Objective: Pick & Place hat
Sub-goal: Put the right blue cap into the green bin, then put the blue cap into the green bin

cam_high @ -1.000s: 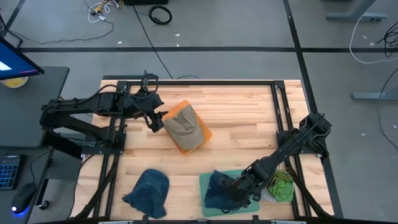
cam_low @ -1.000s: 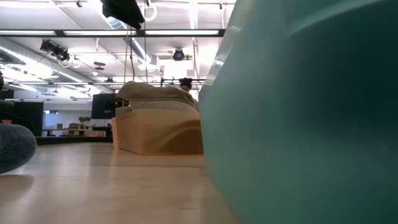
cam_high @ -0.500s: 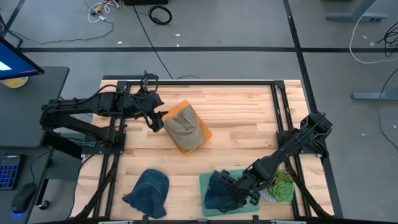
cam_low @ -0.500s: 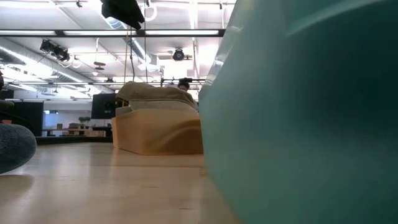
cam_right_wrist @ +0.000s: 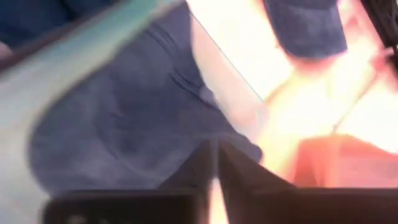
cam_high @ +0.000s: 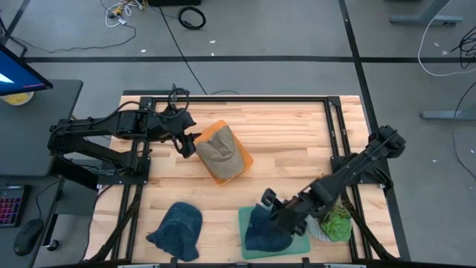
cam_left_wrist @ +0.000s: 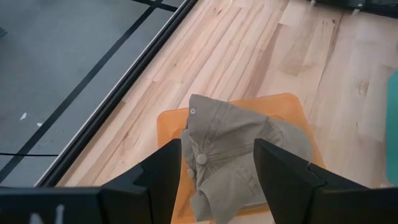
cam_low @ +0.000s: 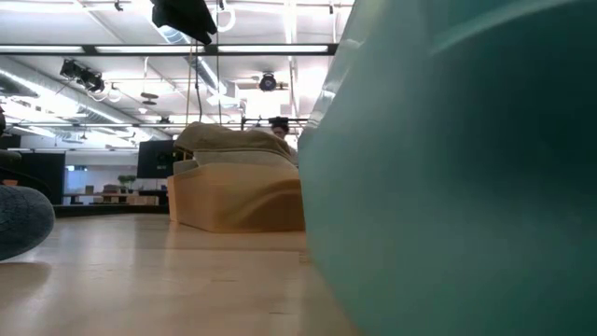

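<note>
I should use my left gripper to bring the second blue hat (cam_high: 178,231) to my right gripper beside the teal tray, because the hat is too far away for my right gripper to reach.
A dark blue hat (cam_high: 260,229) lies on a teal tray (cam_high: 297,246) at the table's near edge. My right gripper (cam_high: 268,201) hovers just beyond the hat's far side. Its fingers are shut on nothing, and the hat (cam_right_wrist: 143,118) shows ahead of them. A khaki hat (cam_high: 220,152) sits on an orange tray (cam_high: 239,160) at mid-table. My left gripper (cam_high: 189,144) is open at that tray's left side, both fingers short of the khaki hat (cam_left_wrist: 230,149), which lies ahead of them.
A second blue hat (cam_high: 178,229) lies on the wood near the table's near left corner. A green potted plant (cam_high: 336,222) sits right of the teal tray. The teal tray's wall (cam_low: 466,168) fills the low view's right half. Bare wood spans the table's far right.
My right gripper has risen off the dark blue hat and drawn back toward the table's far edge. The hat has stayed lying on the teal tray.
</note>
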`<state>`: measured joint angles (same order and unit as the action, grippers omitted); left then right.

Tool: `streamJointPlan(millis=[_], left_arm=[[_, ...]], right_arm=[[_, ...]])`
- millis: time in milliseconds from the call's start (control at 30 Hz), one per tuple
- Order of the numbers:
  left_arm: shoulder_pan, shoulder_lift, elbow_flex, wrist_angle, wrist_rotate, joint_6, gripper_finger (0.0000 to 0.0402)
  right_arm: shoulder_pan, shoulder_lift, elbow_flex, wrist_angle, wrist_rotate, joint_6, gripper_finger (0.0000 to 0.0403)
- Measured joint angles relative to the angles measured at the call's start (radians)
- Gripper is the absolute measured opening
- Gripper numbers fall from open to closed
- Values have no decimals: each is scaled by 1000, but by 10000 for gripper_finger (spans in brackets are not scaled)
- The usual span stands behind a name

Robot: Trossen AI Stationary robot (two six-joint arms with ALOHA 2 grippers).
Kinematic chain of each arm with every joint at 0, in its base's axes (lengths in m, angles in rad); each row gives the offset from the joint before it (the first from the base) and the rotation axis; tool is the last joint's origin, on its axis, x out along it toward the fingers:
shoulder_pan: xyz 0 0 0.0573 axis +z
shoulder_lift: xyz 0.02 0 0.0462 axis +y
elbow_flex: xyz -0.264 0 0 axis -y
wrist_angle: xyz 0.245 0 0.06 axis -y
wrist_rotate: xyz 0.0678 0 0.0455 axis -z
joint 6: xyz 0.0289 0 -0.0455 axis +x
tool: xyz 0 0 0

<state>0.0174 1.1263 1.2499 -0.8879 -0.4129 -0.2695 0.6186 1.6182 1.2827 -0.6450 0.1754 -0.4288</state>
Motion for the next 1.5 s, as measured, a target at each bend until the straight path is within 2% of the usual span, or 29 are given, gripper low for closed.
streamJointPlan(millis=[67,467,833,1033,1233,1367,1500], left_arm=[[0,0,0,0,0,0,206],[0,0,0,0,0,3,206],[0,0,0,-4,0,3,206],[0,0,0,-4,0,3,206],[-9,0,0,-2,11,-10,206],[-69,0,0,-1,114,83,204],[-179,0,0,2,193,67,195]], right_arm=[[-27,14,0,2,1,-23,8],[-116,127,0,37,-51,-115,3],[-121,177,-1,97,-283,-130,1],[-122,211,-1,98,-286,-130,1],[-117,169,-1,104,-255,-144,2],[-114,97,-1,96,-254,-121,11],[-114,19,-1,91,-253,-42,11]])
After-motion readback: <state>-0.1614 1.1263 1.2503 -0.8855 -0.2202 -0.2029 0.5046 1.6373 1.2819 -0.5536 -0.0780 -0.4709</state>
